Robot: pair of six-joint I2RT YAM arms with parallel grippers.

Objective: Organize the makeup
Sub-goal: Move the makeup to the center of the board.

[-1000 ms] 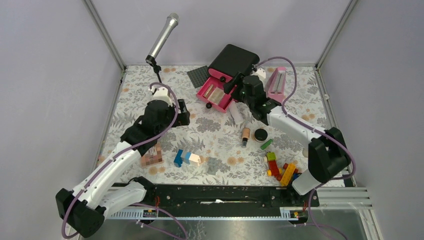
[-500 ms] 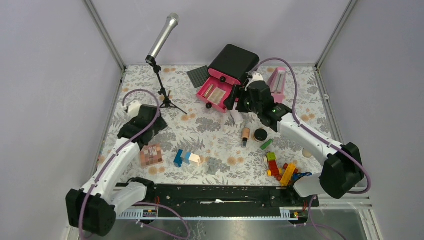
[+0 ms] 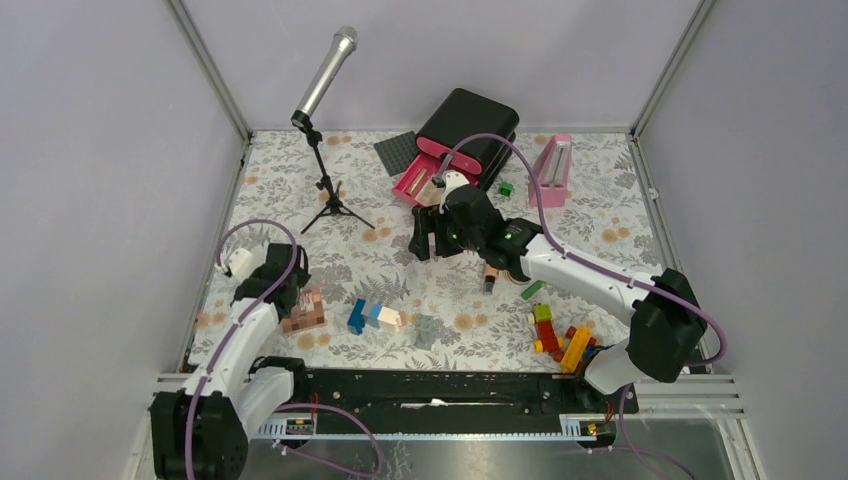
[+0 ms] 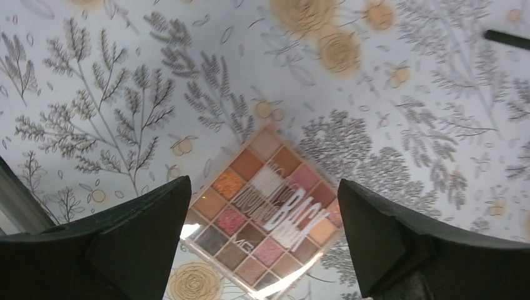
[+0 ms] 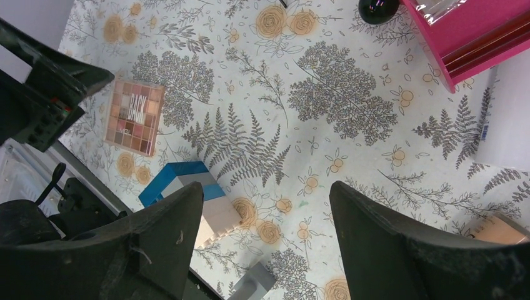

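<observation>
I should use my left gripper for the brown palette [image 3: 306, 312], because it lies flat and far from my right gripper. My left gripper should move to its outer edge [image 3: 284, 324] and push the palette toward the middle.
The brown square palette [image 3: 303, 312] lies flat on the floral table at the near left. My left gripper [image 3: 289, 293] hovers right over it, open and empty. In the left wrist view the palette [image 4: 269, 215] lies between and below the gripper [image 4: 264, 182]. My right gripper [image 3: 425, 234] is open and empty above the table's middle. Its wrist view [image 5: 265, 185] shows bare floral cloth, the palette [image 5: 134, 117] far off, a white tube [image 5: 507, 112] and the peach bottle [image 5: 494, 229] at the right edge. The peach bottle [image 3: 491, 272] pokes out under the right arm. The round black-lidded jar is mostly hidden under the right arm.
A pink drawer [image 3: 428, 186] stands open below a black case [image 3: 467, 120] at the back. A pink metronome [image 3: 553, 170] and a microphone stand [image 3: 328, 195] stand nearby. Bricks lie near the front: blue-white [image 3: 370, 317], grey [image 3: 425, 330], and a coloured pile [image 3: 560, 338].
My left arm has drawn back to the near left and now hangs over the palette. My right gripper has left the pink drawer and swung left and forward over the middle.
</observation>
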